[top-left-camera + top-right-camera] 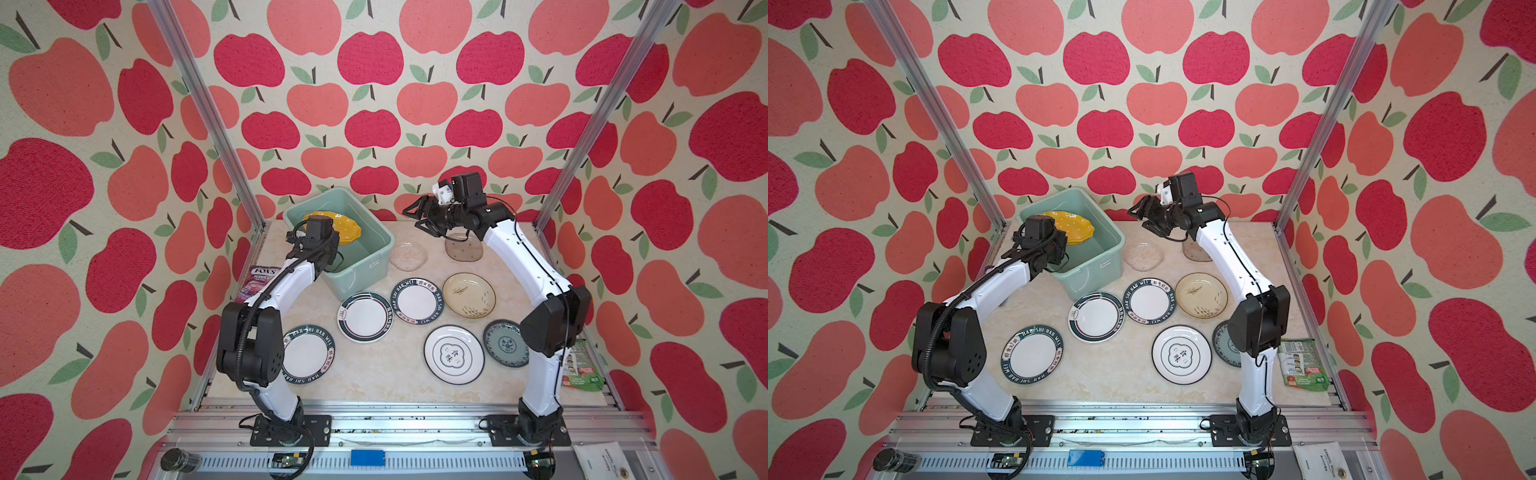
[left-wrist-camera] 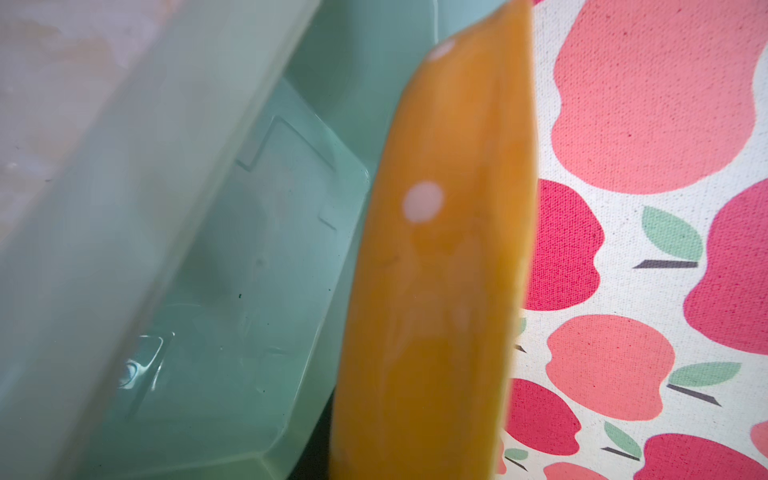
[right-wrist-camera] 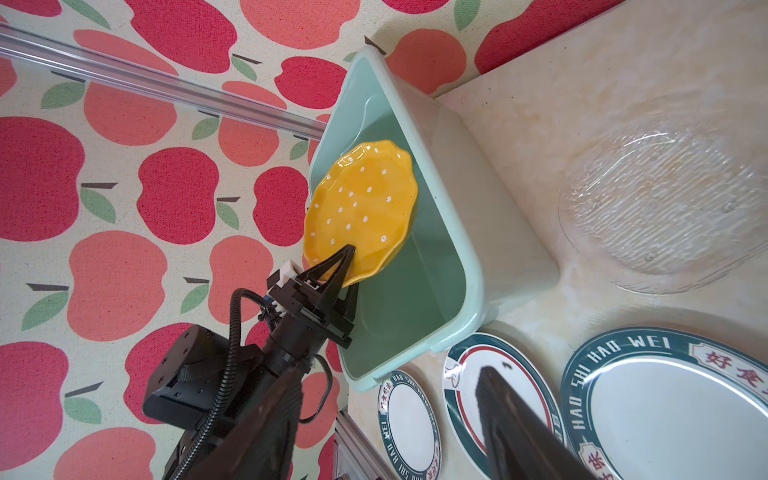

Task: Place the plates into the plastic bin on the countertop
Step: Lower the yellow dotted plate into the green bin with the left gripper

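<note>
I should lower the yellow plate (image 3: 308, 226) into the green bin with my left gripper next, because the plate is already over the bin's opening (image 1: 353, 254).
The mint-green plastic bin (image 1: 365, 270) (image 1: 1096, 266) (image 3: 469, 257) stands at the back left of the countertop (image 1: 374, 374). My left gripper (image 3: 348, 254) is shut on the rim of the yellow white-dotted plate (image 1: 345, 224) (image 1: 1077, 226) (image 2: 436, 291) (image 3: 361, 203), holding it tilted over the bin's left side. My right gripper (image 1: 413, 219) (image 1: 1138, 217) (image 3: 388, 372) hangs open and empty above the back of the counter. Under it lie two glass plates (image 1: 408, 255) (image 1: 463, 249). Further forward lie several plates: lettered (image 1: 307, 353) (image 1: 417, 300), ringed (image 1: 365, 316) (image 1: 454, 354), cream (image 1: 468, 295), blue-patterned (image 1: 503, 343).
A purple snack packet (image 1: 259, 278) lies by the left wall under the left arm. A green packet (image 1: 582, 365) lies at the counter's right edge. Aluminium posts (image 1: 208, 112) and apple-patterned walls close in the back and sides.
</note>
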Robot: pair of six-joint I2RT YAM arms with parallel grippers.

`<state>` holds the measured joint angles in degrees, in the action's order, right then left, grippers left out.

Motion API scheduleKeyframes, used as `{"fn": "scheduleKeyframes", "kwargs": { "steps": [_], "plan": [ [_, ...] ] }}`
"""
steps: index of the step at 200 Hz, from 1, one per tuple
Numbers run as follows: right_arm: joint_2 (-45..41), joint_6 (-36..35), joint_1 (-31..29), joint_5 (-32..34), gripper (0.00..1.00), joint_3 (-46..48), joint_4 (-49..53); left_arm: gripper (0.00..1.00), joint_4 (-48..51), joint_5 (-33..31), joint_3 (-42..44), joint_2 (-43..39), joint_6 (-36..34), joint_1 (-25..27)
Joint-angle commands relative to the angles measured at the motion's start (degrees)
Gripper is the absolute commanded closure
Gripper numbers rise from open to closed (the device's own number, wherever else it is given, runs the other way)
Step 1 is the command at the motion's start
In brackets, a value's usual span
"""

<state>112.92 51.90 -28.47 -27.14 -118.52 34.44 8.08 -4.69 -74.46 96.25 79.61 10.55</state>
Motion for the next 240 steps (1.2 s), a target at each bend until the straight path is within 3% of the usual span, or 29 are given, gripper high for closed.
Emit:
{"fn": "scheduleKeyframes", "kwargs": {
  "steps": [1,92,123,166,240],
  "plan": [
    [-3.2,0.4,0.1,-0.7,0.31,2.2,-1.7,1.0,-0.9,0.2,-0.6,-5.4,-4.2,-1.9],
    [-6.6,2.2,0.1,0.4,0.31,8.6,-5.7,1.0,2.0,6.5,-1.8,-7.2,-10.1,-7.8],
    [-7.1,2.3,0.1,0.4,0.31,9.6,-6.1,1.0,-0.5,7.9,-6.1,-4.6,-7.9,-5.7],
    [-7.8,2.2,0.2,0.4,0.31,10.6,-6.4,1.0,-3.7,5.2,-8.3,-2.2,-2.0,-0.7],
    [-10.4,1.3,1.1,0.4,0.31,12.9,-4.7,1.0,-16.6,-1.1,-1.0,2.8,6.3,3.9]
  ]
}}
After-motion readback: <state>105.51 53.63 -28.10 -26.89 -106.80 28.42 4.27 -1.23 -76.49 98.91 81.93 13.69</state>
